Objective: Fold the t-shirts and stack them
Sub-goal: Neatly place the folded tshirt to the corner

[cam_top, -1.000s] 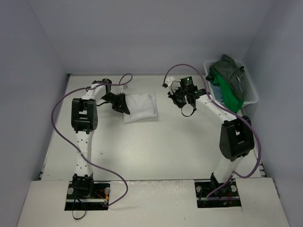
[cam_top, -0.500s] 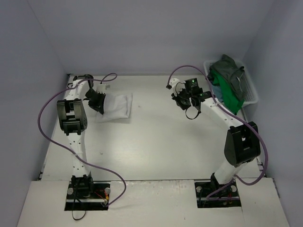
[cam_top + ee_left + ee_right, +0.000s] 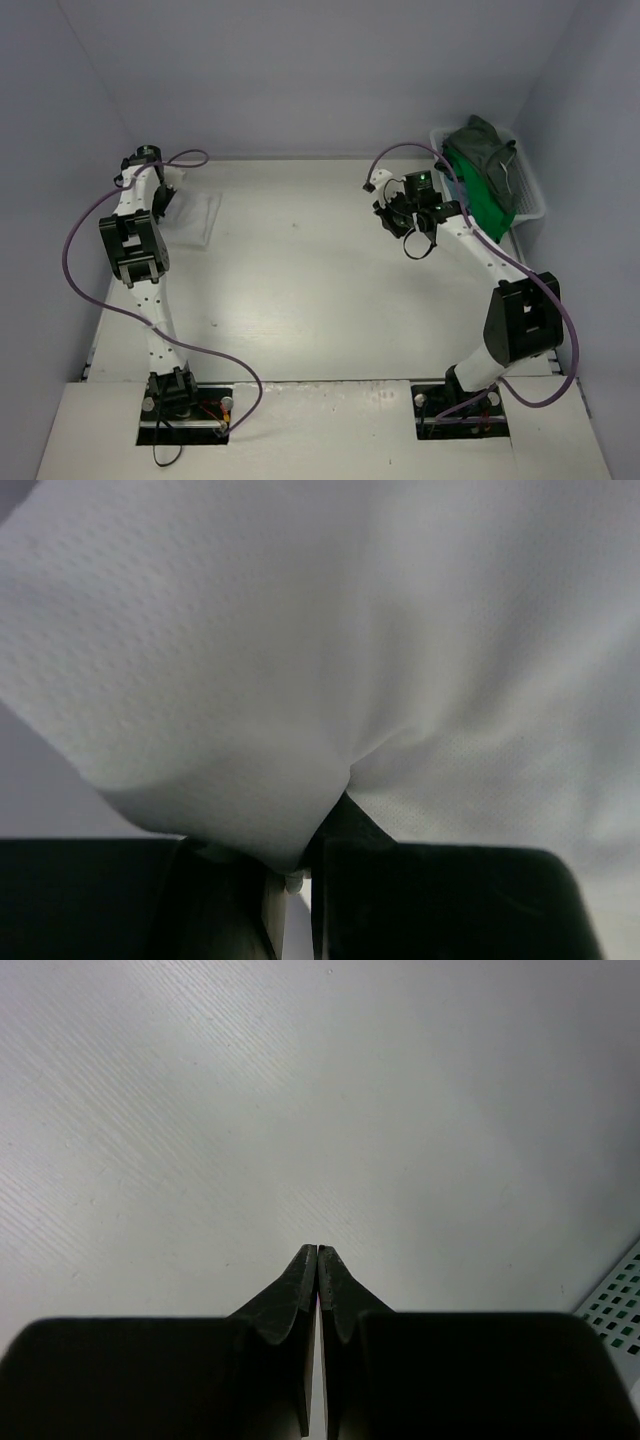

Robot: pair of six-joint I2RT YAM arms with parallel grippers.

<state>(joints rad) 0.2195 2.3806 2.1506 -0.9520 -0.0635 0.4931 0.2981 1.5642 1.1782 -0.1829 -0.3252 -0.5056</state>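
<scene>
The table [image 3: 207, 178] behind the folded white t-shirt is clear, so my left gripper should continue to slide the t-shirt by its edge until it lies close to the back wall [image 3: 222, 148], then let go.
A folded white t-shirt [image 3: 198, 216] is at the far left of the table. My left gripper [image 3: 163, 197] is shut on its left edge. In the left wrist view the white cloth [image 3: 300, 650] fills the frame and bunches between the dark fingers [image 3: 430, 900]. A dark grey-green t-shirt [image 3: 487, 147] and a bright green t-shirt [image 3: 487, 205] are heaped in the basket at the far right. My right gripper [image 3: 390, 210] hovers left of the basket, shut on nothing, and shows over bare table [image 3: 317, 1250] in its own view.
The white mesh basket [image 3: 532, 203] stands against the right wall, its corner [image 3: 615, 1298] showing in the right wrist view. Purple cables loop off both arms. Walls close in on the left, back and right.
My left arm has swung to the far left, dragging the folded white t-shirt from the table's middle-left towards the left wall. The right gripper has drifted a little right, towards the basket.
</scene>
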